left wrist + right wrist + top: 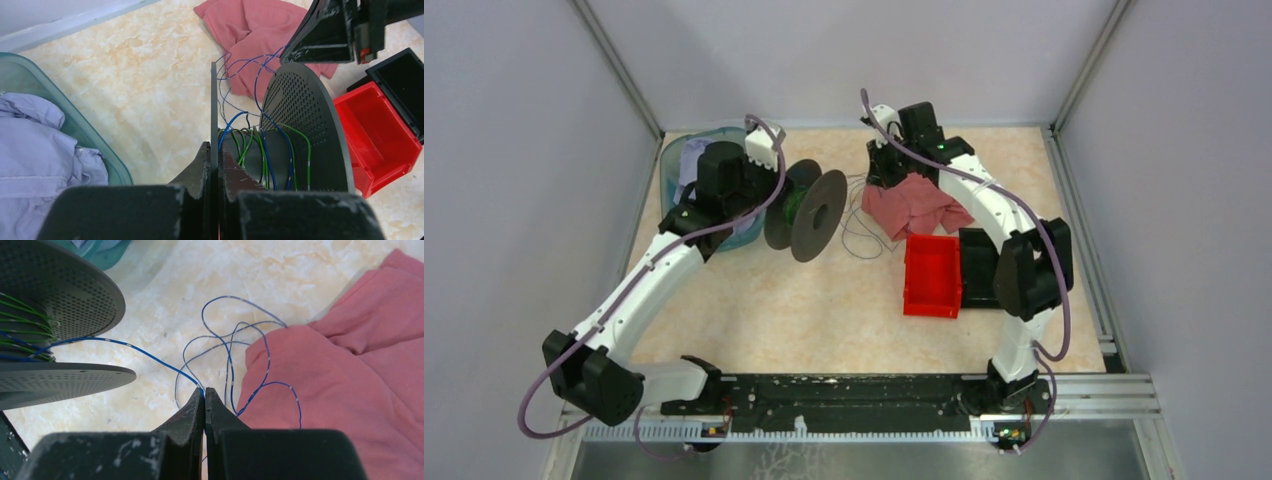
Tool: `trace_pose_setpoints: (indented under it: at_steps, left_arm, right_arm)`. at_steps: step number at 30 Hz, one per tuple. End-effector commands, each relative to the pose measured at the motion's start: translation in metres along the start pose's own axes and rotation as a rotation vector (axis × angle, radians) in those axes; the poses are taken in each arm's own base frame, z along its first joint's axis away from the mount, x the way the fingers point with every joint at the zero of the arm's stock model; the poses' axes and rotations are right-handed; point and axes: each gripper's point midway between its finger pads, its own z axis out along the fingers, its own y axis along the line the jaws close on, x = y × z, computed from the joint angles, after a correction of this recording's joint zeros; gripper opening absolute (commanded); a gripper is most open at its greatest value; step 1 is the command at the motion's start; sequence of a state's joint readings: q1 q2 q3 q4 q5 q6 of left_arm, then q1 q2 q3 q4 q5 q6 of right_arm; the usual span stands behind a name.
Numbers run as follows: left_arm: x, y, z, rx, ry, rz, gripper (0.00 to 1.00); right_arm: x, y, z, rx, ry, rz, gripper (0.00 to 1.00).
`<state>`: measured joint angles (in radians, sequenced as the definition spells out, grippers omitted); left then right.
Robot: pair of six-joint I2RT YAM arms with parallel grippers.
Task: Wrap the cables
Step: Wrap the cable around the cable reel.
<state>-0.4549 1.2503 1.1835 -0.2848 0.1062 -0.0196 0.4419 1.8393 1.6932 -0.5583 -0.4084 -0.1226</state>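
My right gripper is lowering the blue piece of cable running clear from between the spool's edges. It should keep going down toward the loose loops and let go of the strand of cable there.
The cables are very thin blue wire in loose loops on the table and over a pink cloth. They look dark grey in the top view. One strand runs in a slack curve to the black spool, which holds wound green and blue wire. My right gripper is shut on this blue strand, beside the cloth. My left gripper is shut on the thin edge of the spool's near flange and holds the spool up in the air, above the table.
A teal basin with lilac cloth sits behind my left arm. A red bin and a black bin stand near my right arm's elbow. Grey walls enclose the table on three sides.
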Motion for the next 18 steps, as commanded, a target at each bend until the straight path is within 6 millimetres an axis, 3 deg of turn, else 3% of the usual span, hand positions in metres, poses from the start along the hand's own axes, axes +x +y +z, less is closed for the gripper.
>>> trace_pose_setpoints:
  at_steps: [1,9,18]
  left_arm:
    - [-0.049,-0.007,-0.018,0.034,-0.133,-0.033,0.00]
    - [-0.064,0.001,-0.027,0.029,-0.157,-0.100,0.00]
    - [-0.075,0.018,-0.031,-0.018,-0.177,-0.243,0.00]
  right_arm:
    - [-0.024,0.009,-0.014,-0.036,-0.105,-0.054,0.00]
    - [0.010,0.011,0.004,-0.078,-0.055,-0.029,0.00]
    - [0.024,0.034,0.008,-0.212,-0.067,-0.004,0.00]
